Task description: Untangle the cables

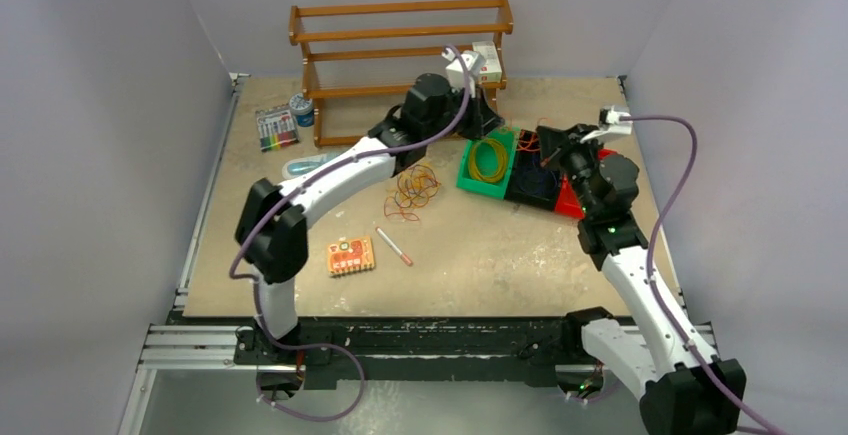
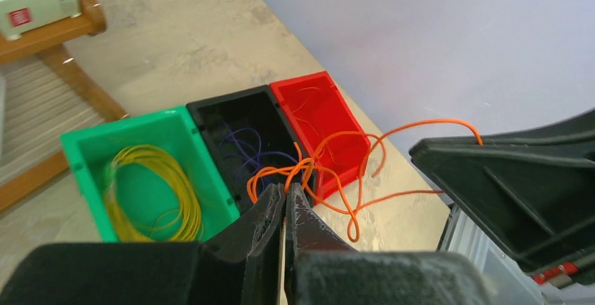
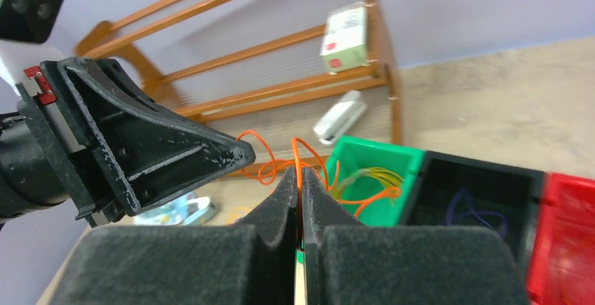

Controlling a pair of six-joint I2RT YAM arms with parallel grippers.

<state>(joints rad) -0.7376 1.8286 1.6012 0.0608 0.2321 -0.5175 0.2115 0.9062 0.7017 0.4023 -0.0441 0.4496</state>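
Note:
The orange cable (image 2: pixel 306 168) hangs clear of the tangle and looks the same as the strands of cable in the red bin (image 2: pixel 321 116), so the robot's left gripper should go on there before it lets it go.
Both grippers hold one orange cable above the bins. In the left wrist view my left gripper (image 2: pixel 287 189) is shut on a knot of the orange cable (image 2: pixel 303 170), whose loops trail over the black bin (image 2: pixel 210 112) and red bin (image 2: pixel 316 105). My right gripper (image 3: pixel 298 173) is shut on a strand of the same orange cable (image 3: pixel 297 159), close beside the left gripper (image 3: pixel 140 144). A yellow cable (image 2: pixel 186 200) lies coiled in the green bin (image 2: pixel 119 133), and a dark blue cable (image 2: pixel 242 144) lies in the black bin. A loose tangle of cables (image 1: pixel 415 190) rests on the table.
A wooden rack (image 1: pixel 400 35) with a white box (image 1: pixel 487 60) stands at the back. A marker pack (image 1: pixel 276 127) and a can (image 1: pixel 301 110) sit at back left. An orange board (image 1: pixel 350 255) and a pen (image 1: pixel 393 245) lie nearer the front.

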